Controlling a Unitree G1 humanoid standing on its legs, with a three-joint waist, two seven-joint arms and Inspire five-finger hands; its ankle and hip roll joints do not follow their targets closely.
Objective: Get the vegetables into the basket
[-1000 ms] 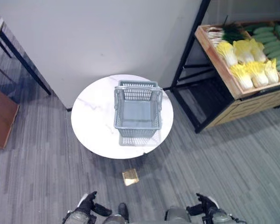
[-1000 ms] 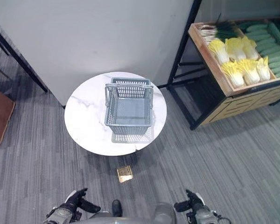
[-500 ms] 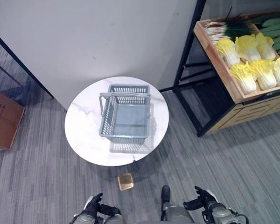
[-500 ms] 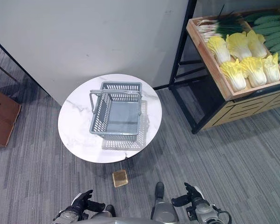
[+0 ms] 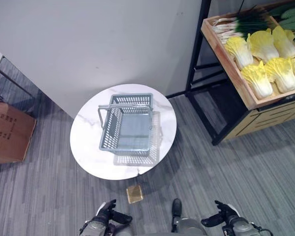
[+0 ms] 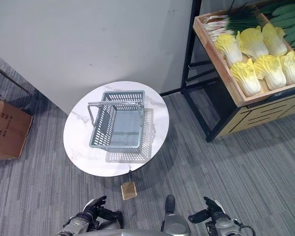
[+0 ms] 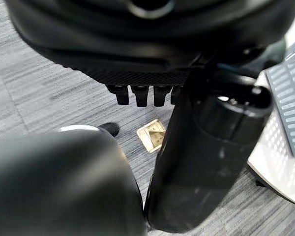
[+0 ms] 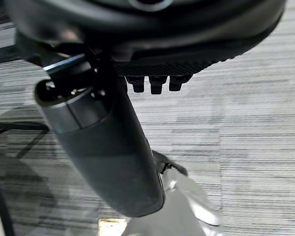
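Observation:
The grey plastic basket (image 5: 130, 129) will hang under the raised handle (image 5: 123, 105) with the basket's opening facing up when I carry it, because the handle reaches across the basket from side to side.
A grey plastic basket (image 5: 128, 129) stands empty on the round white marble table (image 5: 88, 142), with its handles raised. The vegetables lie in a wooden crate (image 5: 226, 64) on a black rack at the back right: yellow-leaved cabbages (image 5: 258, 78), spring onions (image 5: 236, 19) and green cucumbers (image 5: 291, 12). My left hand (image 5: 105, 216) hangs low at the near edge, well short of the table, fingers relaxed and holding nothing. My right hand (image 5: 226, 217) hangs likewise at the near right, open and holding nothing. The basket's corner (image 7: 290, 108) shows past my left thumb (image 7: 211, 147).
A cardboard box (image 5: 10, 135) sits on the floor at the left, beside a black table leg (image 5: 19, 88). A grey wall panel (image 5: 113, 39) stands behind the table. A small brass floor plate (image 5: 134, 193) lies between me and the table. Grey carpet stretches toward the rack.
The whole picture has shifted, so the camera has moved; the crate sits a little closer and the box shows more. Both hands stay low and hold nothing.

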